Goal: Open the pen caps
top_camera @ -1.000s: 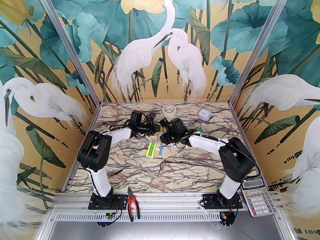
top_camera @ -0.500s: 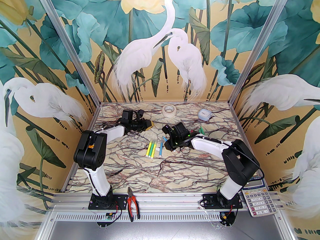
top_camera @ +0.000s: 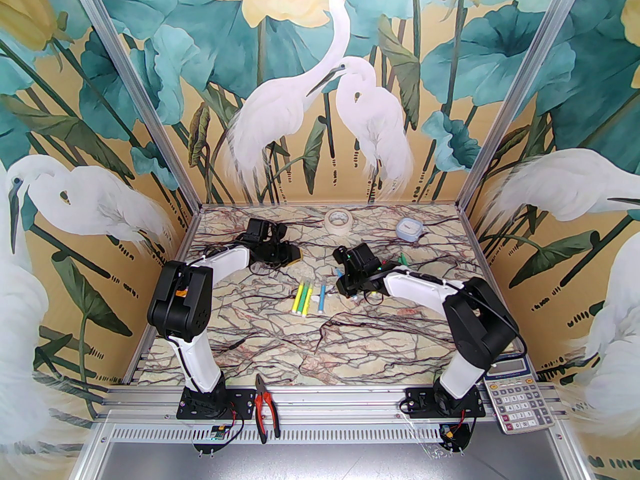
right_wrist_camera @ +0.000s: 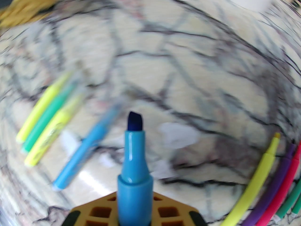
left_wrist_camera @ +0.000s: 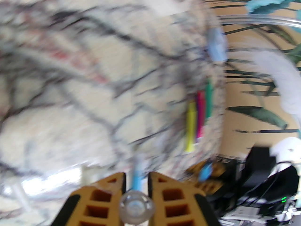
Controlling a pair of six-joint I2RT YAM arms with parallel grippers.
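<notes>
My right gripper should keep going to the clear space beside the open yellow marker and let go there, as the held blue marker's tip is uncapped.
My left gripper (left_wrist_camera: 137,180) is shut on a pale translucent pen cap (left_wrist_camera: 137,205), held low over the table's back left (top_camera: 298,254). My right gripper (right_wrist_camera: 135,196) is shut on a blue marker (right_wrist_camera: 134,171) whose dark blue chisel tip (right_wrist_camera: 135,121) is bare. In the top view the right gripper (top_camera: 344,284) hovers just right of a row of markers: yellow (top_camera: 299,299), green (top_camera: 307,295) and blue (top_camera: 322,299). The two grippers are well apart.
More markers, yellow (right_wrist_camera: 256,178), purple, pink and green (top_camera: 402,259), lie right of the right gripper. A tape roll (top_camera: 338,219) and a small blue-white container (top_camera: 409,229) sit at the back. Red-handled pliers (top_camera: 264,408) and a calculator (top_camera: 520,393) rest on the near rail.
The grippers, joined at the table's middle a second ago, have pulled apart: the left went back and left with the cap, the right went right and down with the blue marker.
</notes>
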